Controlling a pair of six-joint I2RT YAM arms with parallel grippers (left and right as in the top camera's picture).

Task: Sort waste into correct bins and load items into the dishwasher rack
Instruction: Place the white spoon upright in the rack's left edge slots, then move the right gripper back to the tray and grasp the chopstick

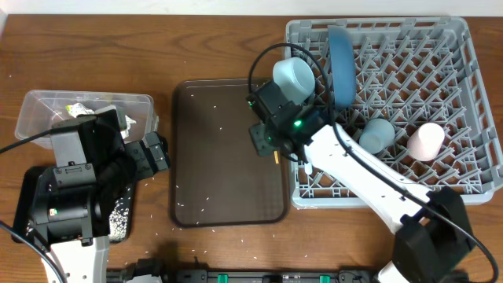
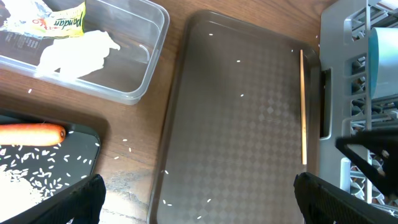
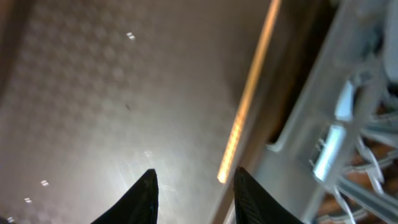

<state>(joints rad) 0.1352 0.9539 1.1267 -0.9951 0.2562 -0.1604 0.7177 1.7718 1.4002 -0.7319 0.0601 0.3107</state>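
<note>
The chopstick (image 3: 249, 88) points lengthwise into my right gripper's open fingers, so I keep descending over its near end (image 3: 225, 170) until a finger is on each side, then close.
One thin wooden chopstick (image 2: 303, 106) lies along the right rim of the brown serving tray (image 2: 242, 112). My right gripper (image 3: 196, 186) hovers open just over the chopstick (image 3: 249, 93), whose near end lies between the fingertips, close to the right one. In the grey dishwasher rack (image 1: 464, 94) are the dark-blue plate (image 1: 342, 63) on edge, the light blue bowl (image 1: 295, 77), a light blue cup (image 1: 377, 134) and a pink cup (image 1: 427, 141). My left gripper (image 2: 199, 202) is wide open and empty over the tray's left rim. The clear tub (image 2: 134, 81) holds the wrapper (image 2: 59, 22) and napkin (image 2: 78, 53).
The black tray (image 2: 81, 140) at the lower left carries the carrot (image 2: 31, 134) and a heap of rice (image 2: 25, 180). Stray rice grains (image 1: 200, 200) dot the brown tray and the wooden table. My left arm (image 1: 78, 181) covers most of the black tray from above.
</note>
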